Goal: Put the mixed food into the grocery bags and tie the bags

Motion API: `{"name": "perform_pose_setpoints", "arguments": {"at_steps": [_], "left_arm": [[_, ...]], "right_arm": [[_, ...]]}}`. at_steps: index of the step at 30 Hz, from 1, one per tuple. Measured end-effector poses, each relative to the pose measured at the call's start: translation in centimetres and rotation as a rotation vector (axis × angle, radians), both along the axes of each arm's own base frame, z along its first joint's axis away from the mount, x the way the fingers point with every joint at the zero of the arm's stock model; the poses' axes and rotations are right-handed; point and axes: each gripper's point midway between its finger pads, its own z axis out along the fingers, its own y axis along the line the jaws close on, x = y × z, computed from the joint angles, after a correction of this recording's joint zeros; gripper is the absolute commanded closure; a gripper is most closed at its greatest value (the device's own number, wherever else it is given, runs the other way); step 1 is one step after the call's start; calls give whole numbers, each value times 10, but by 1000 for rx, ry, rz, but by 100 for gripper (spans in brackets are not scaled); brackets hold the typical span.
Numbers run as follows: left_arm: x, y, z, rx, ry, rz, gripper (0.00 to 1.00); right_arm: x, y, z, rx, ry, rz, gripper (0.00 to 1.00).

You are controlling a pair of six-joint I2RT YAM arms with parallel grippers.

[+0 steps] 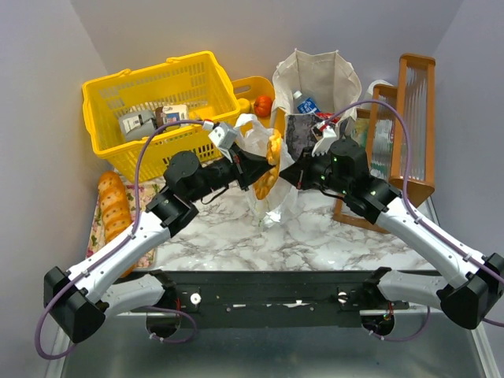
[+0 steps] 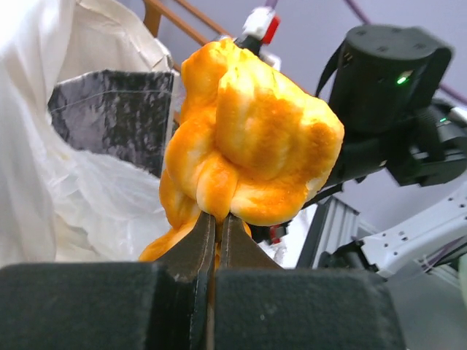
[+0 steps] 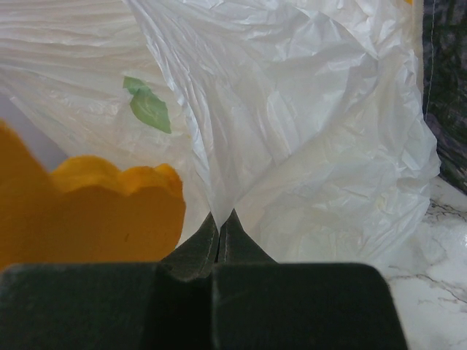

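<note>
My right gripper is holding the plastic bag's opening (image 1: 256, 142) open under the braided loaf (image 1: 272, 157), so my left gripper should keep lowering the loaf into the bag and let go of it there.
My left gripper (image 1: 262, 168) (image 2: 217, 219) is shut on a braided golden-brown bread loaf (image 1: 272, 161) (image 2: 248, 138) and holds it at the mouth of the thin white plastic bag (image 1: 273, 203) (image 2: 95, 211). My right gripper (image 1: 290, 175) (image 3: 220, 216) is shut on a fold of that plastic bag (image 3: 306, 146), with the loaf (image 3: 95, 211) just to its left. The beige canvas tote (image 1: 315, 79) stands open behind, its dark panel (image 2: 117, 113) facing me. A water bottle (image 1: 305, 103) pokes out of the tote. A tomato (image 1: 263, 105) lies left of it.
A yellow basket (image 1: 157, 98) at the back left holds grey and white cartons (image 1: 146, 120). Another bread loaf (image 1: 114, 203) lies on a patterned cloth at the left edge. A wooden rack (image 1: 405, 126) stands at the back right. The marble tabletop (image 1: 236, 244) shows in front.
</note>
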Motion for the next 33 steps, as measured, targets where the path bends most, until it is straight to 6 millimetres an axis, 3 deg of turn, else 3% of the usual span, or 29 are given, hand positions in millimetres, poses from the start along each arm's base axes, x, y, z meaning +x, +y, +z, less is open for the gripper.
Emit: {"name": "perform_pose_setpoints", "arguments": {"at_steps": [2, 10, 15, 16, 17, 19, 23, 27, 33], "left_arm": [[2, 0, -11, 14, -3, 8, 100], [11, 6, -86, 116, 80, 67, 100], [22, 19, -102, 155, 130, 167, 100], [24, 21, -105, 168, 147, 186, 92], [27, 22, -105, 178, 159, 201, 69], [31, 23, -106, 208, 184, 218, 49], [33, 21, -106, 236, 220, 217, 26], [21, 27, -103, 252, 225, 200, 19], [-5, 49, -69, 228, 198, 198, 16]], "right_arm": [[-1, 0, 1, 3, -3, 0, 99], [-2, 0, 2, 15, 10, -5, 99], [-4, 2, 3, 31, 27, 0, 99], [-4, 2, 3, 35, 32, 0, 99], [-4, 2, 3, 37, 35, 1, 99], [-5, 3, 3, 41, 40, 1, 99], [-5, 5, 0, 46, 58, -1, 99], [-3, 6, -4, 45, 74, -5, 99], [-4, 6, -7, 41, 91, -9, 99]]}}
